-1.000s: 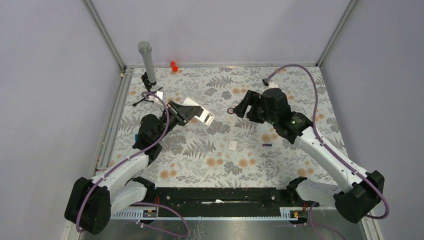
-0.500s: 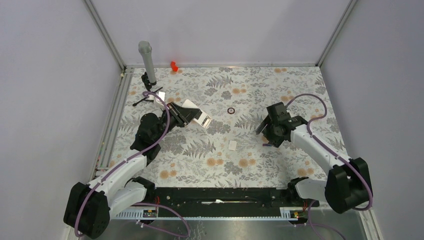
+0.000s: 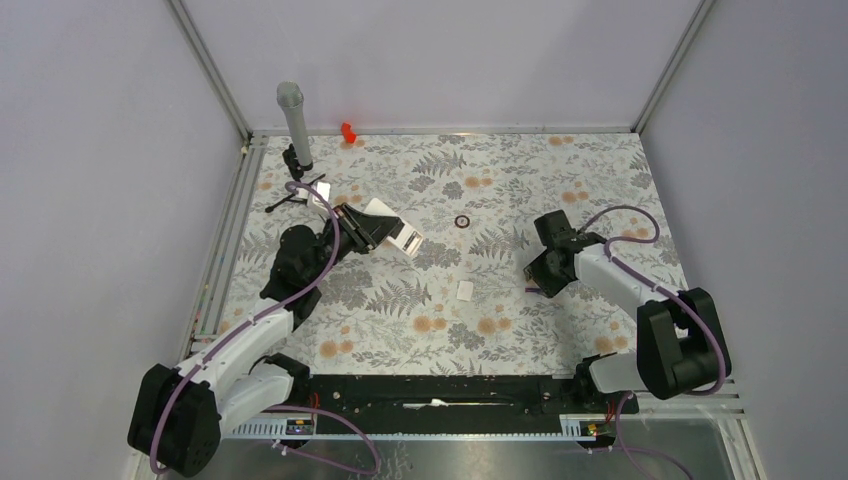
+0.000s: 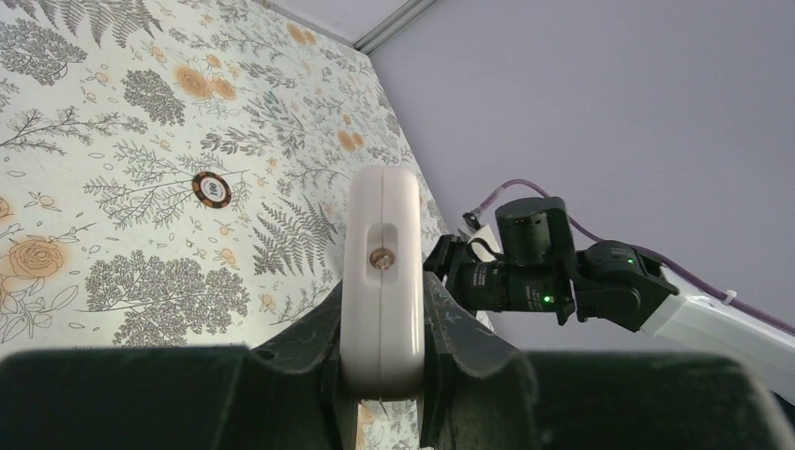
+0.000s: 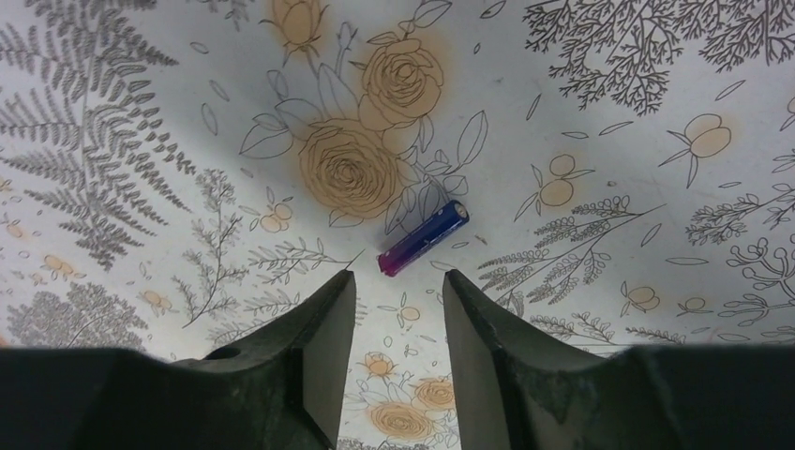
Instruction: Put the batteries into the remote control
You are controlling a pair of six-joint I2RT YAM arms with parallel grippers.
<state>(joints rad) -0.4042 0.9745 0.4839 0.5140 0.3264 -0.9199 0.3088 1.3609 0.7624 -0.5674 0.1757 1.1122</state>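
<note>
Next, my right gripper closes on the purple end of the battery, because that end lies nearest its open fingers. It should then let go, turn and grip the battery by its blue end.
My left gripper is shut on the white remote control and holds it above the mat at the left. In the left wrist view the remote stands edge-on between the pads, gripper. The purple battery lies on the floral mat just ahead of my right gripper, whose jaws are open, low over the mat and pointing at its near end. In the top view the right gripper partly covers that battery.
A small flat white cover piece lies mid-mat. A dark ring-shaped chip lies further back. A grey post on a small tripod and a red object stand at the back left. Frame rails edge the mat.
My right arm has swung from the middle of the mat back toward the right and come down over the purple battery. My left gripper has kept hold of the remote, almost still.
</note>
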